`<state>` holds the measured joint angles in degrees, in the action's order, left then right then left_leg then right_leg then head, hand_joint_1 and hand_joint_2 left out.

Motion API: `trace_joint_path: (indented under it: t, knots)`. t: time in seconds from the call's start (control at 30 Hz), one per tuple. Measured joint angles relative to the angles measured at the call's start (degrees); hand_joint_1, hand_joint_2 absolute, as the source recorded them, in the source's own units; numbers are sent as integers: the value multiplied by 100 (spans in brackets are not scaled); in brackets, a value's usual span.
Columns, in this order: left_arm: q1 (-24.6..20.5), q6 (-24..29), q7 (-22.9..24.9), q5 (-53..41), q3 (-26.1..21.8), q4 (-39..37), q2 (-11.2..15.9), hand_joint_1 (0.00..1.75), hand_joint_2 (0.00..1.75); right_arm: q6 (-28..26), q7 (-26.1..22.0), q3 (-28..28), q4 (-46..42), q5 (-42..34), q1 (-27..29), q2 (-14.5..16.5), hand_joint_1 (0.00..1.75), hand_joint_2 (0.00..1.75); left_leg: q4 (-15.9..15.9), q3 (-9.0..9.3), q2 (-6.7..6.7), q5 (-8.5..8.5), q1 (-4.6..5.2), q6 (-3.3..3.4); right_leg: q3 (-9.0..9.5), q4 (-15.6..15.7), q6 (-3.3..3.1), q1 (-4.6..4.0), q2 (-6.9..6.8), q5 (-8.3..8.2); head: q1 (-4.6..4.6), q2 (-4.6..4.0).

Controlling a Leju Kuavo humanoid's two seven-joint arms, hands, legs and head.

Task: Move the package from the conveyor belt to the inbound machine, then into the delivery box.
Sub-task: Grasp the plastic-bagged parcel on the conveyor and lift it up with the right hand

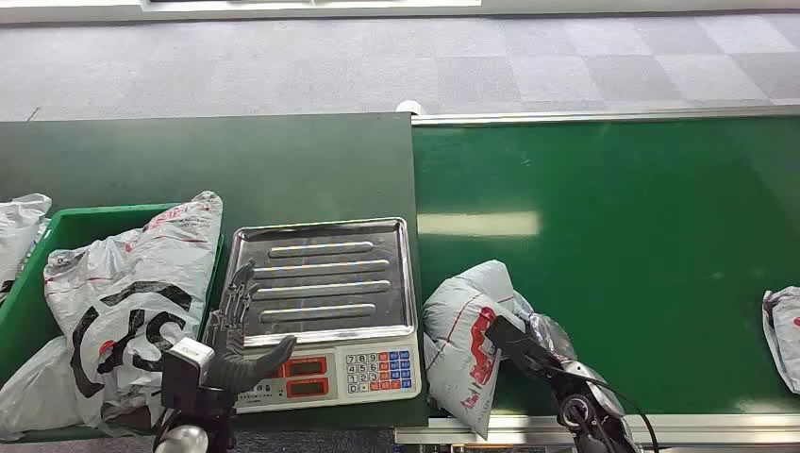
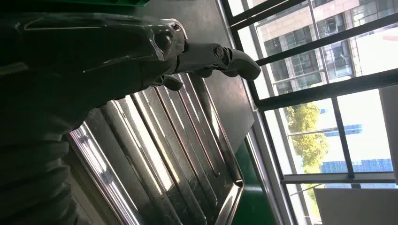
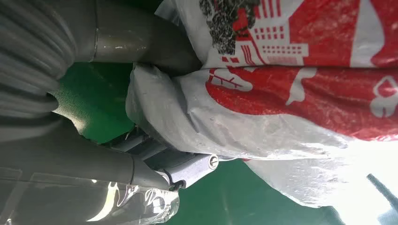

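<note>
I expect the body of the white package (image 1: 461,351) to stay plump and stick out from my right gripper when I lift one end, because the package bulges through its middle (image 1: 475,307).
A white plastic package (image 1: 467,344) with red and black print lies on the green conveyor belt (image 1: 613,264), close to its near left corner. My right hand (image 1: 524,344) grips the package's right side, and in the right wrist view my fingers (image 3: 183,168) close around the crumpled bag (image 3: 291,93). The inbound machine is a scale with a bare steel tray (image 1: 321,278) and a keypad (image 1: 377,370). My left hand (image 1: 241,344) hovers over the tray's near left corner with fingers spread and nothing in it. The left wrist view shows my fingers (image 2: 220,58) above the ribbed tray (image 2: 183,154).
A green delivery box (image 1: 71,226) at the left holds several white bags (image 1: 132,302). Another white package (image 1: 783,330) lies at the belt's right edge. A steel rail (image 1: 604,115) borders the belt's far side, with grey carpet beyond.
</note>
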<state>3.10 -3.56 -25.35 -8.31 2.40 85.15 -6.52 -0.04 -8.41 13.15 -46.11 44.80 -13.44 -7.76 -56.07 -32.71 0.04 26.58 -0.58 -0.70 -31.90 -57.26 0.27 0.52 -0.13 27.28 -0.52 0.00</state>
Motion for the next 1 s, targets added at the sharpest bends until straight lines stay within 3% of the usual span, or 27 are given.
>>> trace_joint_path:
  t: [0.17, 0.53, 0.73, 1.0]
  knots:
    - [0, -1, -8, 0, -2, 0, 9, 0, 175, -9, -25, 23, -21, -3, 4, 2, 170, 175, 0, -3, -4, 0, 1, 0, -1, 0, 0, 1, -3, 0, 0, 0]
    - [8, 0, -34, 3, -7, 0, 12, 0, 175, -73, -105, 26, -85, -72, 52, 2, 174, 175, 0, -14, -4, 0, 1, 0, -11, 0, 1, 1, -4, 0, 0, 0]
    - [72, 52, -115, 51, -14, 55, 11, 0, 175, -529, -785, -260, -439, -876, 189, 86, 175, 175, 0, -25, -4, 0, 1, 1, -21, -1, 0, 1, -3, 0, -1, 0]
    - [92, 52, -189, 52, -15, 91, 10, 0, 175, -679, -1223, -716, -1140, -1550, 390, 210, 175, 175, 0, -30, -4, 0, 1, 0, -29, -1, 0, 0, -2, 0, 0, 0]
